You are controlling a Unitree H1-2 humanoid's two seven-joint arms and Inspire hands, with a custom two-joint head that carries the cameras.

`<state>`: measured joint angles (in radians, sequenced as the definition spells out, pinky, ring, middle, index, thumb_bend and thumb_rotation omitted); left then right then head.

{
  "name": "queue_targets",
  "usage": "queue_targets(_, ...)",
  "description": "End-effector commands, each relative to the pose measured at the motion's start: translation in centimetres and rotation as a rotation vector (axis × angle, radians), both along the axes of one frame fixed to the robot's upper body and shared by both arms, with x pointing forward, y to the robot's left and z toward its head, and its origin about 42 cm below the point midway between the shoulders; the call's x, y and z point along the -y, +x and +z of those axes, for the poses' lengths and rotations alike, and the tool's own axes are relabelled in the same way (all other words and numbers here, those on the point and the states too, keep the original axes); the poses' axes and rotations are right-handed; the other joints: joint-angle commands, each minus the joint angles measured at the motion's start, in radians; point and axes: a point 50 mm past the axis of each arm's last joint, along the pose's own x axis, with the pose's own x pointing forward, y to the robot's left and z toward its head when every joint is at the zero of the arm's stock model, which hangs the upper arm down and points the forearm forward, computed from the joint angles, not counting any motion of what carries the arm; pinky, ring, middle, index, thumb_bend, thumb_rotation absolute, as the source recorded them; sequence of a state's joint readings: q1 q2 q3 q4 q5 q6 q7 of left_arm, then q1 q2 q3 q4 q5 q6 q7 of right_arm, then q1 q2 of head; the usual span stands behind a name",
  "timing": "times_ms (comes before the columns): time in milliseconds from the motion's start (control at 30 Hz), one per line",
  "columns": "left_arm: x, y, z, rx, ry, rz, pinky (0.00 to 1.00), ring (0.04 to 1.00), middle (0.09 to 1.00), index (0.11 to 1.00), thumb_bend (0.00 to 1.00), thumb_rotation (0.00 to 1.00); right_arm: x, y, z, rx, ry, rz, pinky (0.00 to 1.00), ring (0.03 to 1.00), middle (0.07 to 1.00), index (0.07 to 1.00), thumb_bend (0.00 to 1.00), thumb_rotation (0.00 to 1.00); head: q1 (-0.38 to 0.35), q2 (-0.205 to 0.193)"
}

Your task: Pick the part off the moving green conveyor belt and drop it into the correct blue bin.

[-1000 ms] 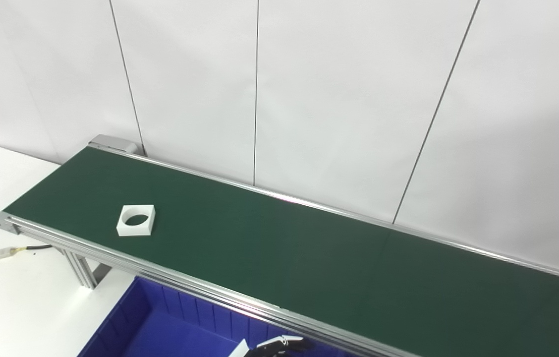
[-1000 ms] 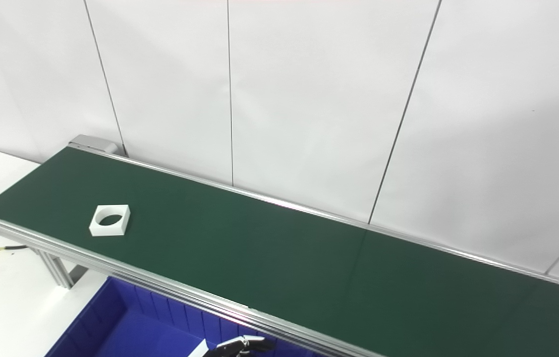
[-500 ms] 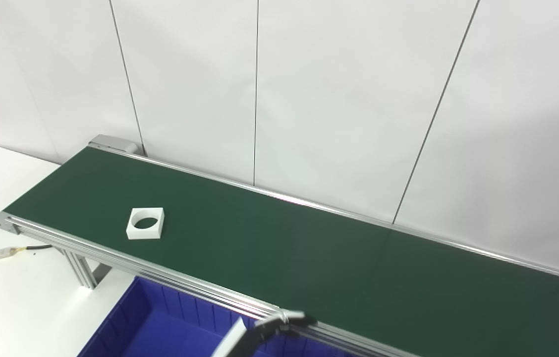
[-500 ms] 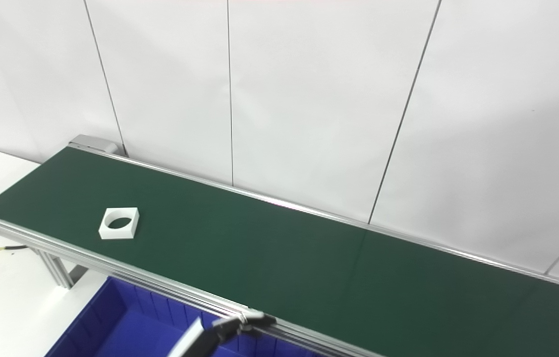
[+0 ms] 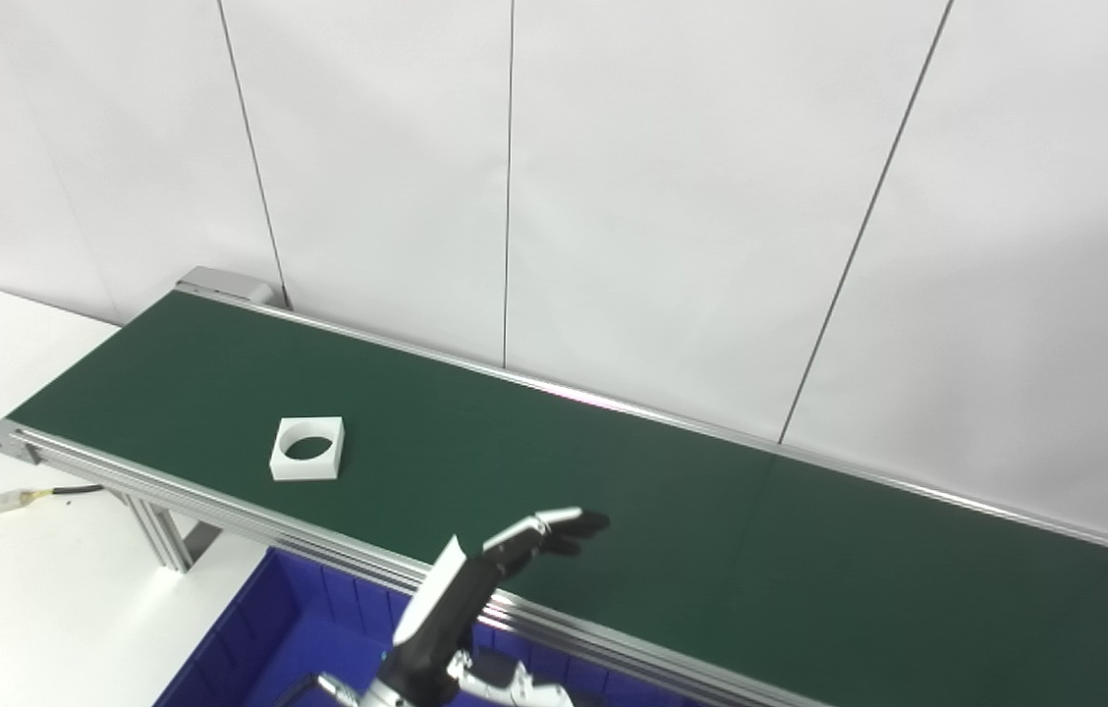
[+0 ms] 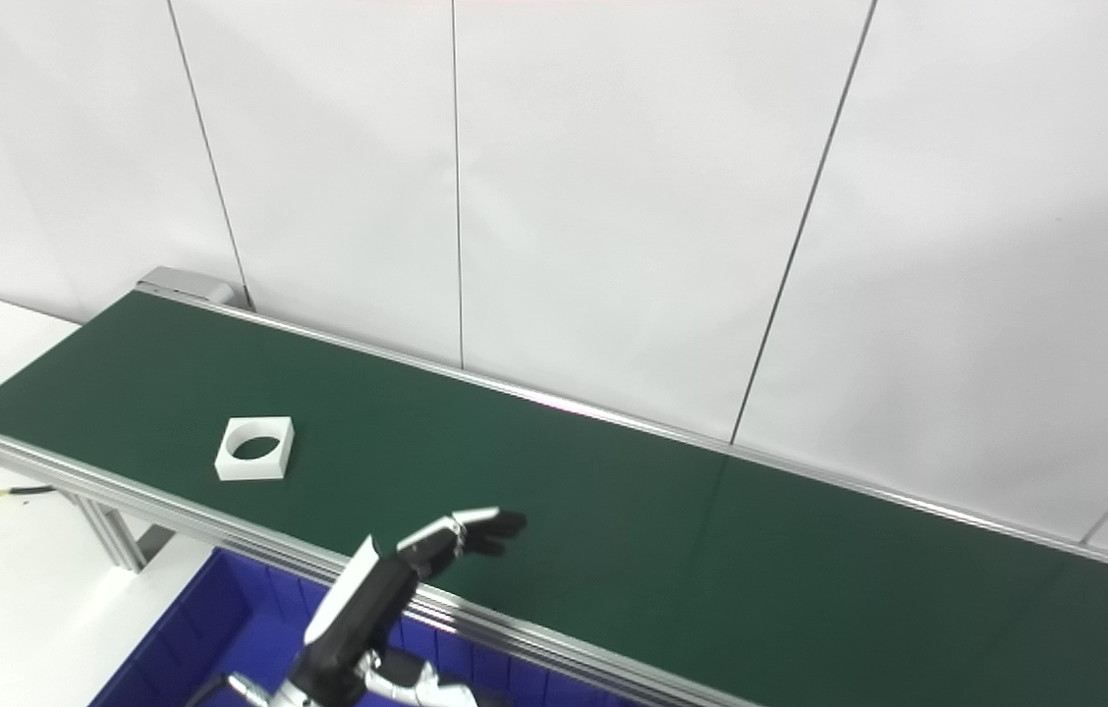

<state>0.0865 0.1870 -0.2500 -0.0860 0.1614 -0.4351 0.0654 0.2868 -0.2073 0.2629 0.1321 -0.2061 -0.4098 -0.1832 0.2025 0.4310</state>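
The white part (image 5: 305, 470) will come up as an open frame with an empty middle when the robot lifts it, because green belt can be seen inside the round hole (image 5: 308, 448).
A white square part with a round hole (image 5: 307, 449) lies flat on the green conveyor belt (image 5: 711, 530), near its left end; it also shows in the right eye view (image 6: 254, 449). My left hand (image 5: 475, 589) is raised over the belt's near rail, to the right of the part and apart from it. It is open and empty, with its fingers (image 5: 554, 530) stretched out over the belt's near side. It also shows in the right eye view (image 6: 387, 579). A blue bin (image 5: 259, 638) sits below the belt's near rail. My right hand is not in view.
The belt's silver near rail (image 5: 220, 506) runs between the bin and the belt. A white table (image 5: 24, 589) with a cable (image 5: 14, 501) lies at the left. A white panelled wall (image 5: 613, 196) stands right behind the belt.
The part has moved to the right along the belt. My left hand has risen from the bottom edge, over the bin, to above the belt's near rail.
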Motion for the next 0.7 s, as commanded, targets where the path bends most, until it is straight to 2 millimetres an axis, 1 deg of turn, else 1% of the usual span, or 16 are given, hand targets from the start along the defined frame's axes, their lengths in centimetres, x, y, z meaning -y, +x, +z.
queue_targets(0,0.2,1.2,1.2,0.072,0.002,-0.003,0.80,0.851,0.856,0.811,0.91,0.19,-0.1,0.5,1.1,0.083,0.034,0.011,0.83,0.890,0.900,0.863,1.00,0.31,-0.001,-0.001)
queue_targets(167,0.3,3.0,1.7,0.096,0.005,0.015,0.82,0.865,0.877,0.824,0.87,0.19,0.0,0.6,1.1,0.086,0.030,0.010,0.82,0.885,0.897,0.860,1.00,0.31,-0.002,0.001)
queue_targets(333,0.1,4.7,2.4,0.120,0.038,0.044,0.85,0.878,0.894,0.842,0.83,0.16,-0.1,0.8,1.1,0.088,0.032,0.010,0.82,0.882,0.894,0.857,1.00,0.30,-0.004,0.000)
queue_targets(400,-0.1,5.4,2.8,0.121,0.056,0.056,0.85,0.887,0.903,0.850,0.82,0.18,0.0,0.8,1.1,0.090,0.026,0.009,0.81,0.876,0.890,0.856,1.00,0.31,-0.004,-0.001)
queue_targets(500,-0.7,6.6,3.5,0.118,0.097,0.084,0.90,0.914,0.920,0.866,0.80,0.21,-0.1,0.9,1.1,0.088,0.037,0.007,0.81,0.873,0.888,0.851,1.00,0.31,-0.005,-0.002)
queue_targets(633,-1.4,7.7,4.1,0.104,0.156,0.140,0.89,0.923,0.921,0.864,0.81,0.21,-0.1,1.0,1.2,0.090,0.039,0.013,0.80,0.872,0.887,0.851,1.00,0.31,-0.004,-0.002)
queue_targets(667,-1.7,8.1,4.3,0.099,0.171,0.150,0.91,0.927,0.922,0.866,0.81,0.22,-0.1,1.0,1.2,0.089,0.042,0.015,0.81,0.875,0.888,0.853,1.00,0.31,-0.004,-0.002)
